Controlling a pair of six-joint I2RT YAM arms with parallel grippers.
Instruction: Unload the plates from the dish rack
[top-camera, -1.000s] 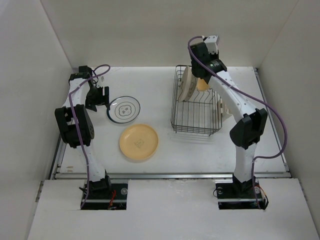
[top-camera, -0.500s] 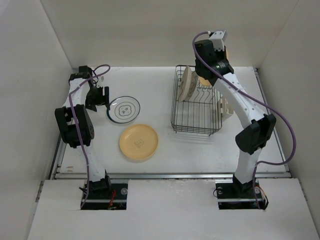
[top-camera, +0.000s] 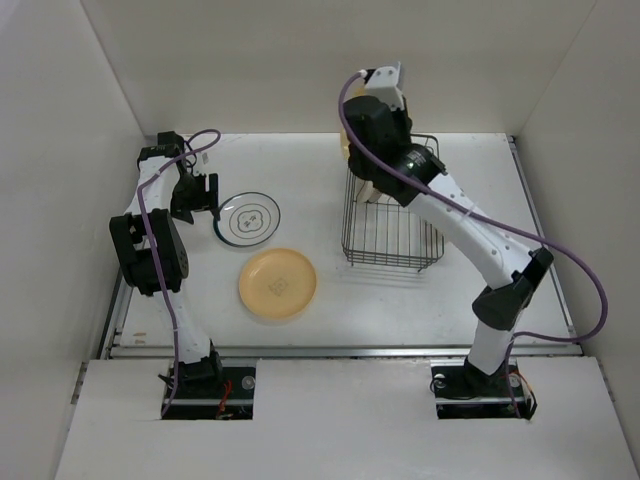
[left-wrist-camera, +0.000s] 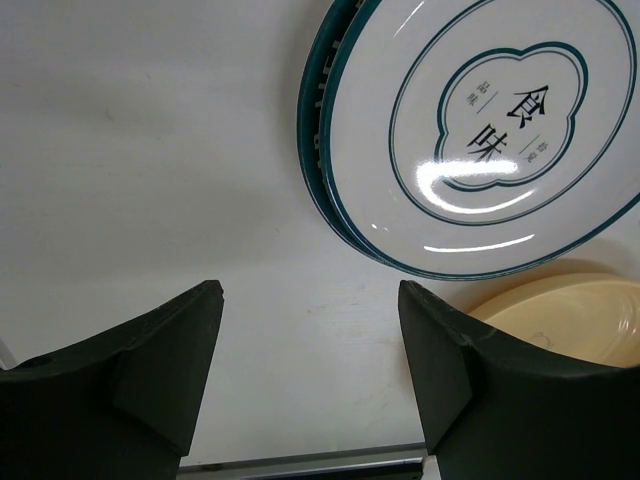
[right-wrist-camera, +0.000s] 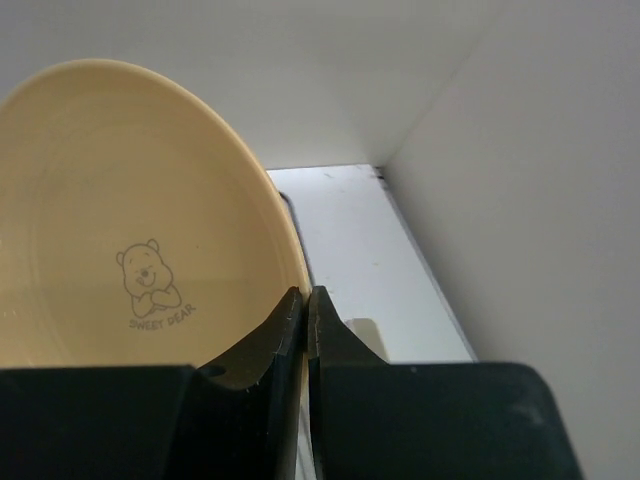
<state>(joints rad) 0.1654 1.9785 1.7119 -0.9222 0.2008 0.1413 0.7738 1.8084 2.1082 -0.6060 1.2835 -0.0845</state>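
Note:
The held yellow plate (right-wrist-camera: 140, 230) is clear of the rack and the other yellow plate (top-camera: 277, 284) lies uncovered, so the robot's right gripper keeps going there and lets go on top.
My right gripper (right-wrist-camera: 305, 300) is shut on the rim of a yellow plate (right-wrist-camera: 130, 230) printed with a small bear, held on edge in the air. From above only a sliver of this plate (top-camera: 346, 148) shows, over the far left corner of the dish rack (top-camera: 392, 235). Two cream plates (top-camera: 366, 190) stand in the rack, mostly hidden by the arm. Two white plates with teal rims (left-wrist-camera: 480, 130) lie stacked on the table (top-camera: 320, 180), another yellow plate (top-camera: 278, 283) in front of them. Left of the stack my left gripper (left-wrist-camera: 310, 380) stands open with nothing between its fingers.
White walls close in the table at the back and both sides. A metal rail (top-camera: 340, 350) runs along the near edge. The right arm's upper links (top-camera: 470, 230) reach across the rack's right side.
The right arm has lifted the yellow plate up out of the rack and swung it left towards the rack's far left corner. The left arm and the plates on the table have not moved.

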